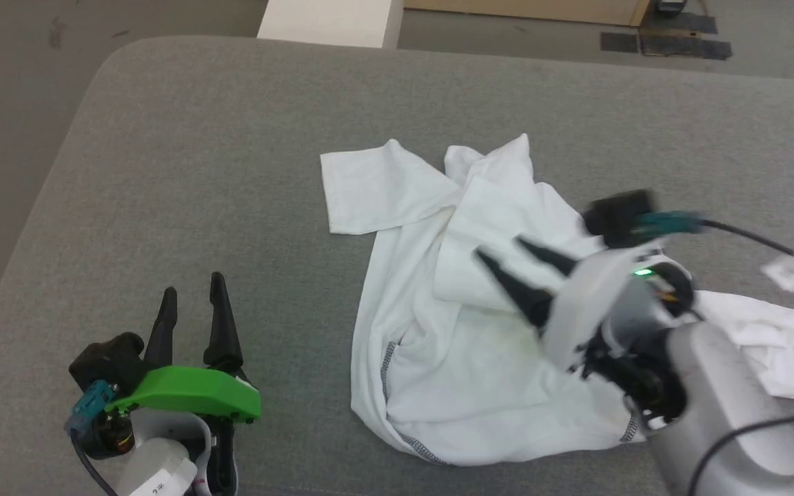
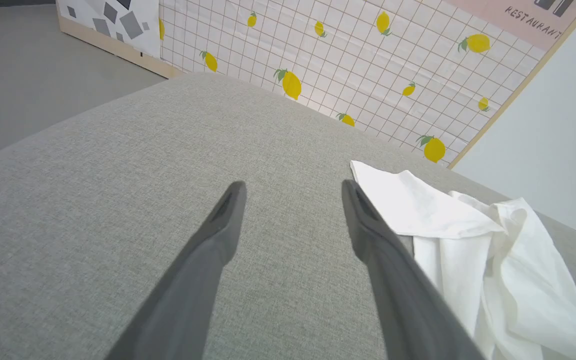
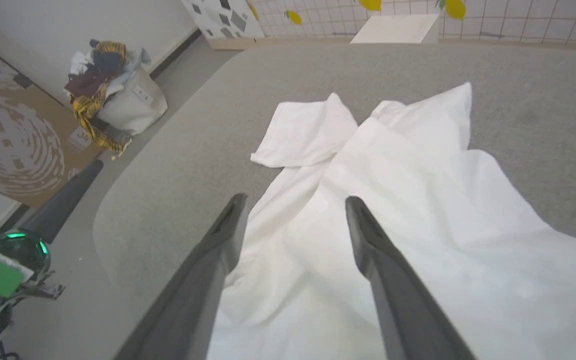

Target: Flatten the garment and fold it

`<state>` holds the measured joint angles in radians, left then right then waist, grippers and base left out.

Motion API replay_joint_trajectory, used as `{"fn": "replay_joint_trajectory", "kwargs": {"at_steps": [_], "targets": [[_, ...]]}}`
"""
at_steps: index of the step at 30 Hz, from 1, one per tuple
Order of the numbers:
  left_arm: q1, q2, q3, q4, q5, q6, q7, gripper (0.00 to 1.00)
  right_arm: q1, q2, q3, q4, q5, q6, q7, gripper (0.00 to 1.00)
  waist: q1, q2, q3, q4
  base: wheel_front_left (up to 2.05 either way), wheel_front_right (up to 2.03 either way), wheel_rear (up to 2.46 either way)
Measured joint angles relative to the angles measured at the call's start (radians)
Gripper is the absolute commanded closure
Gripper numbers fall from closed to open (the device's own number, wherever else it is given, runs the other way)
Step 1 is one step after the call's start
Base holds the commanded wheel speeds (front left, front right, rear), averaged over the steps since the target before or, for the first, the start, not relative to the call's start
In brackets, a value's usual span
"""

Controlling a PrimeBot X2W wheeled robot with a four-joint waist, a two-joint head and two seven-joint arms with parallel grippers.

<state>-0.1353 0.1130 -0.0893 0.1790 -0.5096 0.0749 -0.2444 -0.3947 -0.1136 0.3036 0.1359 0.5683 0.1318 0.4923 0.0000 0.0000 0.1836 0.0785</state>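
Zigzag stitching [image 1: 421,448] follows the garment's near edge, so I expect the garment to hang from its shoulders and open out its bunched body as I lift it.
The garment [image 1: 480,324] is a white shirt lying crumpled on the grey table [image 1: 197,172], with one sleeve spread toward the upper left and zigzag stitching along its seams. My right gripper [image 1: 502,249] hovers over its middle, open, nothing between its fingers; the right wrist view shows the garment [image 3: 393,200] under the spread fingers of the right gripper [image 3: 293,202]. My left gripper [image 1: 194,284] rests open at the lower left, apart from the cloth. In the left wrist view the left gripper [image 2: 293,187] points over bare table, the garment [image 2: 468,235] to its right.
A white box [image 1: 331,21] stands beyond the table's far edge. A laundry basket with clothes [image 3: 113,95] sits on the floor by the table's rounded corner. A lemon-patterned wall panel [image 2: 343,55] rises behind the table. Bare grey surface lies left of the garment.
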Motion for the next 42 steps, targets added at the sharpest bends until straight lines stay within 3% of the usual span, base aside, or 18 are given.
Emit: {"fn": "replay_joint_trajectory", "kwargs": {"at_steps": [12,20,23,26,27,29,36,39,42], "targets": [[0.001,0.013,-0.018,-0.027,0.007,0.010,0.020,0.00,0.169,0.053,-0.511,-0.087,-0.172,0.000,-0.335,0.00,0.0000,0.0000,-0.037,-0.082,0.00,0.00,0.00],[0.010,0.018,-0.028,-0.030,0.010,0.015,0.033,0.00,0.294,0.059,-0.661,-0.126,-0.198,0.000,-0.419,0.00,0.0000,0.0000,-0.054,-0.142,0.00,0.00,0.00],[-0.003,0.018,-0.058,-0.027,0.006,-0.009,0.068,0.00,0.315,0.061,-0.681,-0.125,-0.179,0.000,-0.427,0.00,0.0000,0.0000,-0.055,-0.161,0.00,0.00,0.00],[-0.102,0.019,-0.132,-0.001,0.007,-0.064,0.158,0.00,0.318,0.061,-0.692,-0.130,-0.165,0.000,-0.430,0.00,0.0000,0.0000,-0.045,-0.168,0.00,0.00,0.00],[-0.289,0.023,-0.216,0.047,0.036,-0.117,0.301,0.00,0.319,0.062,-0.688,-0.141,-0.156,0.000,-0.430,0.00,0.0000,0.0000,-0.023,-0.170,0.00,0.00,0.00],[-0.405,0.016,-0.272,0.091,0.049,-0.146,0.404,0.00,0.318,0.062,-0.682,-0.145,-0.147,0.000,-0.430,0.00,0.0001,0.0000,-0.007,-0.173,0.00,0.00,0.00],[-0.621,0.000,-0.491,0.293,0.042,-0.192,0.895,0.00,0.302,0.063,-0.641,-0.133,-0.116,0.000,-0.440,0.00,0.0001,0.0000,0.049,-0.214,0.00,0.00,0.00],[-0.635,0.012,-0.544,0.321,0.040,-0.198,1.007,0.00,0.294,0.063,-0.638,-0.113,-0.103,0.000,-0.457,0.00,0.0001,0.0000,0.071,-0.242,0.00,0.00,0.00],[-0.635,0.029,-0.574,0.327,0.039,-0.198,1.054,0.00,0.293,0.063,-0.644,-0.095,-0.099,0.000,-0.475,0.00,0.0001,0.0000,0.094,-0.264,0.00,0.00,0.00]]}}
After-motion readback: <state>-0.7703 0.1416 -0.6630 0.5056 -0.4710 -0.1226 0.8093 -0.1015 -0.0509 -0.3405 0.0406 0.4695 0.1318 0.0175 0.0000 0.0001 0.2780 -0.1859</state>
